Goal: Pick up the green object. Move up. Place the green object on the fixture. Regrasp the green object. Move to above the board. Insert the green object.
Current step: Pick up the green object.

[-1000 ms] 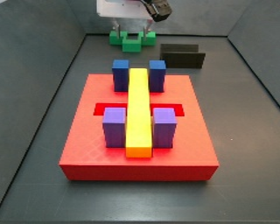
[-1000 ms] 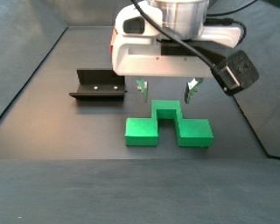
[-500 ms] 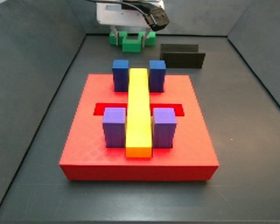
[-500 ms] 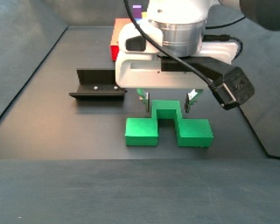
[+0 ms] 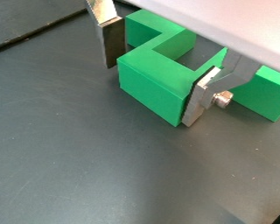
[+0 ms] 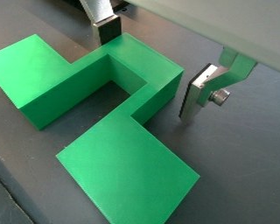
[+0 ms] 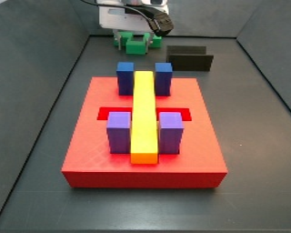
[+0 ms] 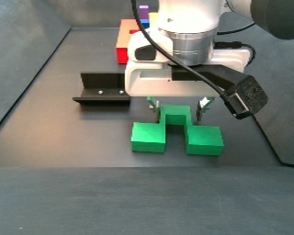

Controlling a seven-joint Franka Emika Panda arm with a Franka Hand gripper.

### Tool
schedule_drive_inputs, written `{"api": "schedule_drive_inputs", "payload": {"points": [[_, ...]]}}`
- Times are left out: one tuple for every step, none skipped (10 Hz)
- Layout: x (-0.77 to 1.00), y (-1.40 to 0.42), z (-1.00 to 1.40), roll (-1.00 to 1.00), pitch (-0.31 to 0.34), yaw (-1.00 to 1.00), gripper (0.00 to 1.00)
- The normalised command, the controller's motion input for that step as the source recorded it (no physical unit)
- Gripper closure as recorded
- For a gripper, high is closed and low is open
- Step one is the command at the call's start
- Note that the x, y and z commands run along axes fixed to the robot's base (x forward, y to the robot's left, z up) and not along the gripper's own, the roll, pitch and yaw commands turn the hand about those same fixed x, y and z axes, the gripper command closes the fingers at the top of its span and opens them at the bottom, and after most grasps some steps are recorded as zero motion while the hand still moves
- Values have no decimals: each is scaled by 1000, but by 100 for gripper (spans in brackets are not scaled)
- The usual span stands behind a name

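The fixture has a stepped top (image 7: 187,55) like a seat, so I expect the green object (image 7: 137,44) to drop slightly and settle straight there when I open my gripper.
The green object (image 8: 175,134) lies flat on the dark floor, also seen in a side view (image 7: 137,41) at the far end. My gripper (image 8: 175,108) is down over it, open, with its fingers on either side of the notched middle. In both wrist views the silver fingers (image 5: 105,35) (image 6: 201,87) flank the green object (image 5: 154,74) (image 6: 130,83) with gaps showing, not clamped. The gripper (image 5: 156,63) (image 6: 152,57) holds nothing. The fixture (image 8: 103,89) stands left of the green object, also in a side view (image 7: 188,58). The board (image 7: 99,150) is the red slab in the foreground.
The board carries two blue blocks (image 7: 126,75), two purple blocks (image 7: 119,132) and a long yellow bar (image 7: 143,114). Only a red corner of the board (image 8: 121,41) shows behind the arm. Dark walls (image 7: 63,82) enclose the floor.
The gripper has come down from above the green object until its open fingers straddle the piece's middle. The green object, fixture and board have not moved.
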Motion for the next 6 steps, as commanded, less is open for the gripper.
{"api": "schedule_drive_inputs", "payload": {"points": [[0,0,0,0,0,0,100],[0,0,0,0,0,0,100],[0,0,0,0,0,0,100],[0,0,0,0,0,0,100],[0,0,0,0,0,0,100],[0,0,0,0,0,0,100]]}}
